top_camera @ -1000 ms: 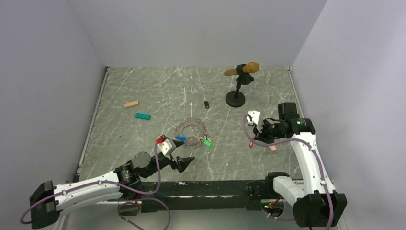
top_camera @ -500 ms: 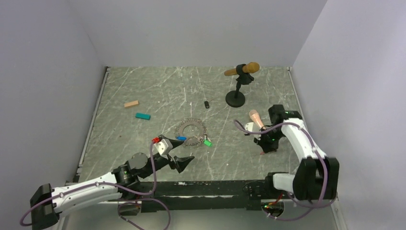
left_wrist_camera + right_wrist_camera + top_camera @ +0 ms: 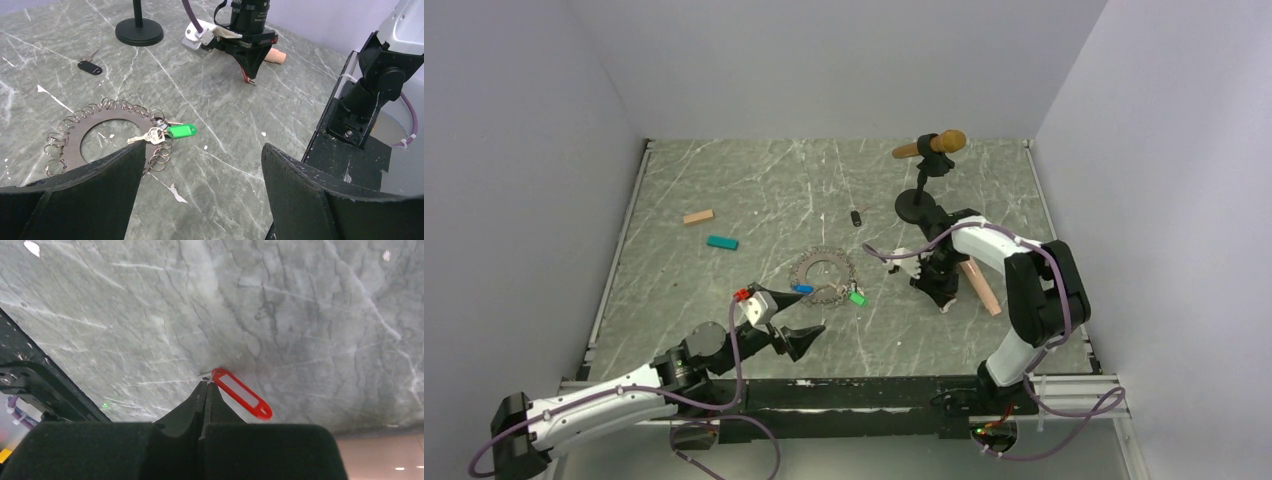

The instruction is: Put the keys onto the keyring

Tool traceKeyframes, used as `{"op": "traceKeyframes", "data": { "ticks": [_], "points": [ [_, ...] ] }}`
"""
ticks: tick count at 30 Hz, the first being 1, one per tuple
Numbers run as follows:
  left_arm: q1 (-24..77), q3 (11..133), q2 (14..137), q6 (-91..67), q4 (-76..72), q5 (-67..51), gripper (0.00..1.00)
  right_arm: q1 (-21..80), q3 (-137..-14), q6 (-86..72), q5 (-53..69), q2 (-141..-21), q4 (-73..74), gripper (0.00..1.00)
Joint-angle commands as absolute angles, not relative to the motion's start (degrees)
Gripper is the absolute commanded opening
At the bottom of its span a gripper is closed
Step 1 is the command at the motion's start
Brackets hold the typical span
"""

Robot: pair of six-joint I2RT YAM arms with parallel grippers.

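Note:
The red-tagged key (image 3: 945,307) is hanging next to the pink microphone, and there is open tabletop (image 3: 914,304) toward the keyring. My right gripper should now carry the key there until it lies clear, then let go.
The keyring (image 3: 822,272) is a flat grey ring edged with small wire loops (image 3: 100,137), lying mid-table. A green-tagged key (image 3: 858,298) (image 3: 181,131) and a blue-tagged key (image 3: 802,288) lie at its near rim. My left gripper (image 3: 799,335) (image 3: 204,148) hovers open just in front of the ring, with nothing between its fingers. To the right of the ring, my right gripper (image 3: 944,300) (image 3: 205,382) points down at the table, shut on the metal end of the red-tagged key (image 3: 241,394), whose tag hangs beside the tips.
A pink microphone (image 3: 977,285) lies right of the right gripper. A black stand (image 3: 916,205) holding a brown microphone (image 3: 932,145) stands behind it. A small black fob (image 3: 856,218) lies behind the ring; tan (image 3: 698,216) and teal (image 3: 721,242) blocks lie far left.
The right arm has come down close to the table, keeping its jaws shut. The left arm has shifted only slightly to the left, still open.

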State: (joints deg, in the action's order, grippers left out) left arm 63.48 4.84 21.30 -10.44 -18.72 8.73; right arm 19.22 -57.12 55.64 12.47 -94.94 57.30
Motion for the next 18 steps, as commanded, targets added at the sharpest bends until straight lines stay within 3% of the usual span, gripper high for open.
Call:
{"op": "traceKeyframes", "data": {
  "ticks": [1,18],
  "points": [
    [63.72,4.48,19.63,-11.02,-17.44,10.00,0.91,21.48,-58.57,50.90,11.47,-97.25,53.46,0.00],
    [63.72,4.57,21.19,-10.92,-18.46,9.90,0.91,24.26,-59.77,47.82,9.82,-99.62,50.13,0.00]
  ]
}}
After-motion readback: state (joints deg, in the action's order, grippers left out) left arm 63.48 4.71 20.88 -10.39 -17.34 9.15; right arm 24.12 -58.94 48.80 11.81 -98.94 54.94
